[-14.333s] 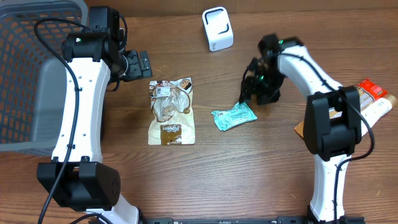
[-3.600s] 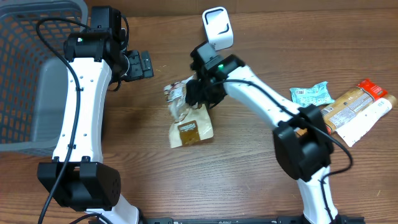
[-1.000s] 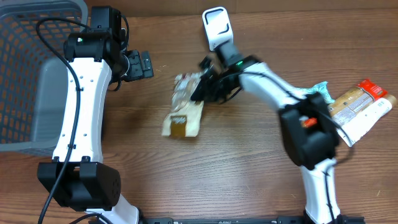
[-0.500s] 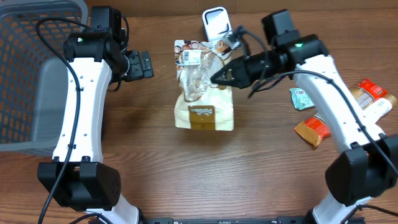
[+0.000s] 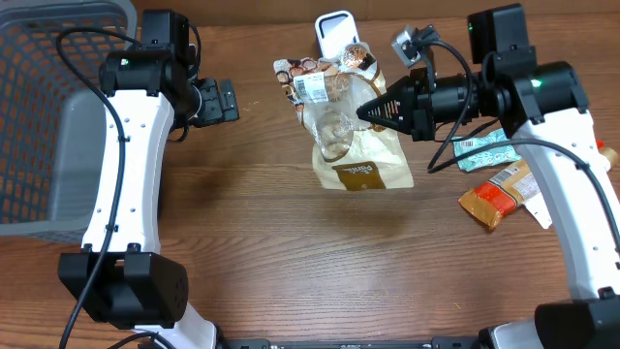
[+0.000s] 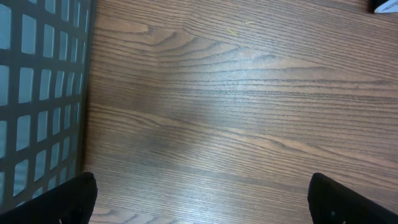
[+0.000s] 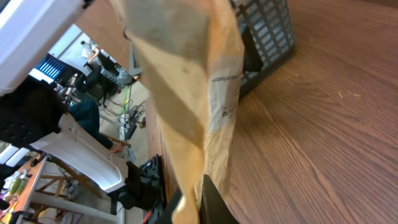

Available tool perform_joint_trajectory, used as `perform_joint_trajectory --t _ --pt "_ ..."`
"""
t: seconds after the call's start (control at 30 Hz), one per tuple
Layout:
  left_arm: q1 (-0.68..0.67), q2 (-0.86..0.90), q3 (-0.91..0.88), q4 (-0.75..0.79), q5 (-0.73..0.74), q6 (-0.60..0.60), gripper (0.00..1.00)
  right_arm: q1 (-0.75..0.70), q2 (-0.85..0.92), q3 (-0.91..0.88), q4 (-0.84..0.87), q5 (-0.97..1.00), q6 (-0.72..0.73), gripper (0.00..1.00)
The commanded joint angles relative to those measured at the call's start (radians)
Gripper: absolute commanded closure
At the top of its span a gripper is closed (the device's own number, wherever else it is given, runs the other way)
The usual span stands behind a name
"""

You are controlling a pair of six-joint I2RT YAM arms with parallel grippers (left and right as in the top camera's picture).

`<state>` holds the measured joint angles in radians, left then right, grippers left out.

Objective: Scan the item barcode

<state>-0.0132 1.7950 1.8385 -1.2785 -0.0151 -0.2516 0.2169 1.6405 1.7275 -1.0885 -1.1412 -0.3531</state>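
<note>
Next, my right gripper swings the slanting pouch down, then lifts it straighter before the scanner [image 5: 336, 34], as its barcode label [image 5: 312, 88] is off the white scanner's line.
The item is a tan and clear snack pouch [image 5: 351, 145], hanging in the air just in front of the white scanner [image 5: 335, 33]. Its white barcode label [image 5: 311, 88] faces up near the pouch's top. My right gripper [image 5: 364, 113] is shut on the pouch's right edge, reaching in from the right. In the right wrist view the pouch [image 7: 193, 81] rises from between my fingertips [image 7: 213, 204] and blocks much of the picture. My left gripper [image 5: 226, 100] stands open at the upper left, and its dark fingertips [image 6: 73, 199] have only bare wood between them.
A grey mesh basket [image 5: 44, 116] fills the left side, and its wall [image 6: 37, 93] shows beside the left fingers. A teal packet [image 5: 482, 150], an orange packet [image 5: 489, 202] and other wrapped goods lie at the right under my right arm.
My right arm has lifted the pouch off the table and carried it to the right and back toward the scanner, swinging its elbow outward. The left arm has not moved.
</note>
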Motion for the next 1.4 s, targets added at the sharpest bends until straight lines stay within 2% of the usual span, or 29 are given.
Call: perform_joint_trajectory --t 0.0,0.2,0.27,0.43,0.67,0.9,1.2,1.37 --pt "0.000 0.004 -0.005 0.001 0.005 0.020 0.00 0.002 -0.023 0.003 -0.003 -0.024 -0.018 0.96" --pt "0.000 0.004 -0.005 0.001 0.005 0.020 0.00 0.003 -0.023 0.002 0.002 -0.023 -0.013 0.96" --pt "0.000 0.004 -0.005 0.001 0.005 0.020 0.00 0.010 -0.020 0.001 0.008 0.031 0.034 0.96" --pt "0.000 0.004 -0.005 0.001 0.005 0.020 0.00 0.080 0.006 -0.006 0.020 0.429 0.212 0.96" --pt "0.000 0.004 -0.005 0.001 0.005 0.020 0.00 0.265 0.109 -0.006 0.001 0.973 0.352 0.96" --pt "0.000 0.004 -0.005 0.001 0.005 0.020 0.00 0.389 0.265 -0.006 -0.036 1.365 0.455 0.96" --pt "0.000 0.004 -0.005 0.001 0.005 0.020 0.00 0.413 0.367 -0.006 -0.116 1.584 0.544 0.96" --pt "0.000 0.004 -0.005 0.001 0.005 0.020 0.00 0.412 0.394 -0.006 -0.116 1.517 0.527 0.96"
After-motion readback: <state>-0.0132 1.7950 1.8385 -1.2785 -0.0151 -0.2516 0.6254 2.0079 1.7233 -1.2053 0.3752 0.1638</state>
